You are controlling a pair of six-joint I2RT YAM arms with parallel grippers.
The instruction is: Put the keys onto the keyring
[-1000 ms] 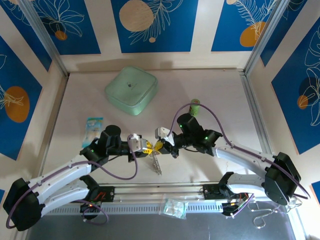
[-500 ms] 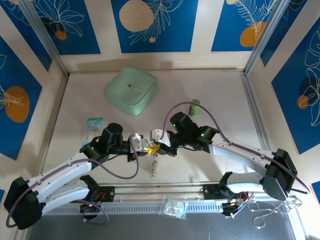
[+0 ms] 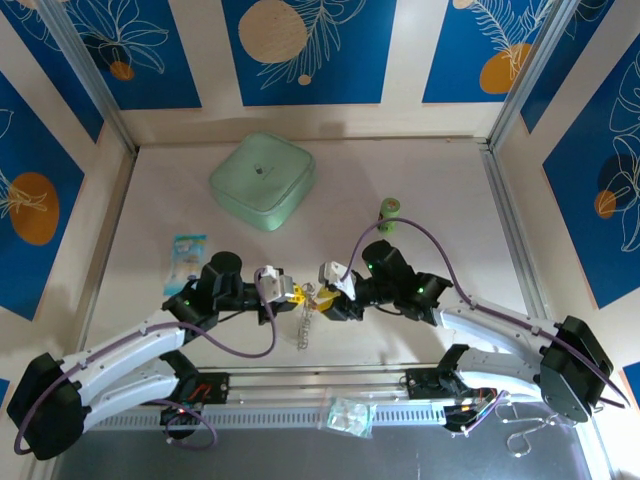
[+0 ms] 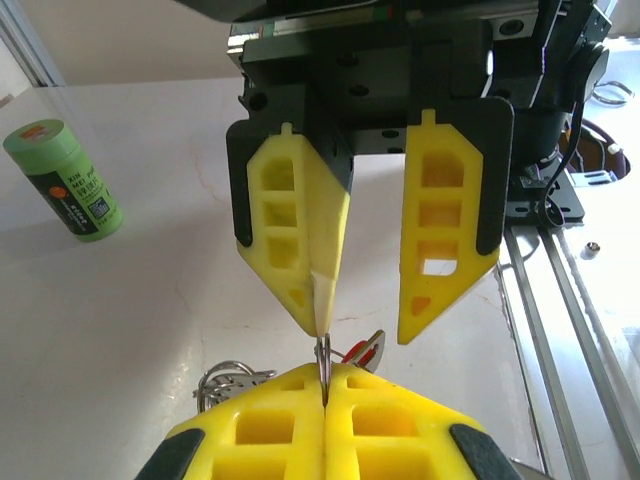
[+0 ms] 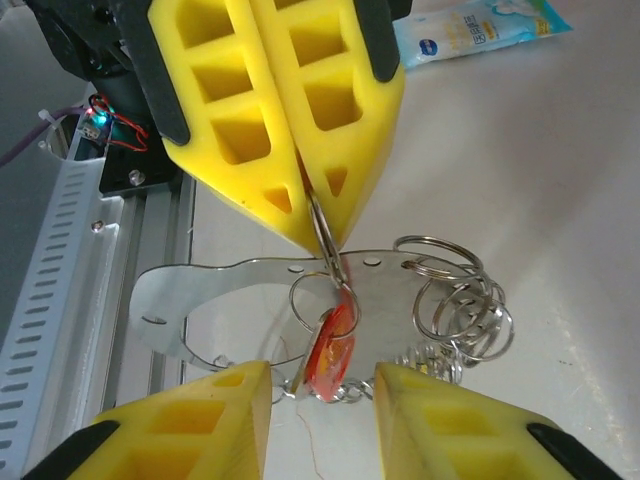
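The red key hangs crooked from the split ring (image 5: 325, 236) in the left gripper, so next the right gripper pinches its red head (image 5: 331, 352) flat before the left gripper lets go.
My left gripper (image 4: 325, 375) is shut on a thin metal split ring (image 5: 322, 228), held on edge above the table. The red-headed key (image 5: 331, 350) hangs from that ring. My right gripper (image 5: 320, 375) faces it, open, with one finger on each side of the red key and not touching it. In the top view the two grippers, left (image 3: 293, 294) and right (image 3: 322, 296), meet tip to tip, and the metal bunch (image 3: 304, 324) dangles below them. A short piece of the keyring chain (image 5: 425, 362) shows under the rings. I cannot pick out the yellow-headed key.
A flat silver plate (image 5: 215, 285) and several loose split rings (image 5: 455, 295) belong to the bunch. The green cylinder (image 3: 389, 214) stands behind the right arm. The pale green box (image 3: 263, 179) lies at the back, a small packet (image 3: 187, 251) at the left, and a plastic bag (image 3: 350, 413) on the front rail.
The right arm swung left toward the left gripper, then drew back right and nearer. The hanging bunch shifted slightly left. The left arm has hardly moved.
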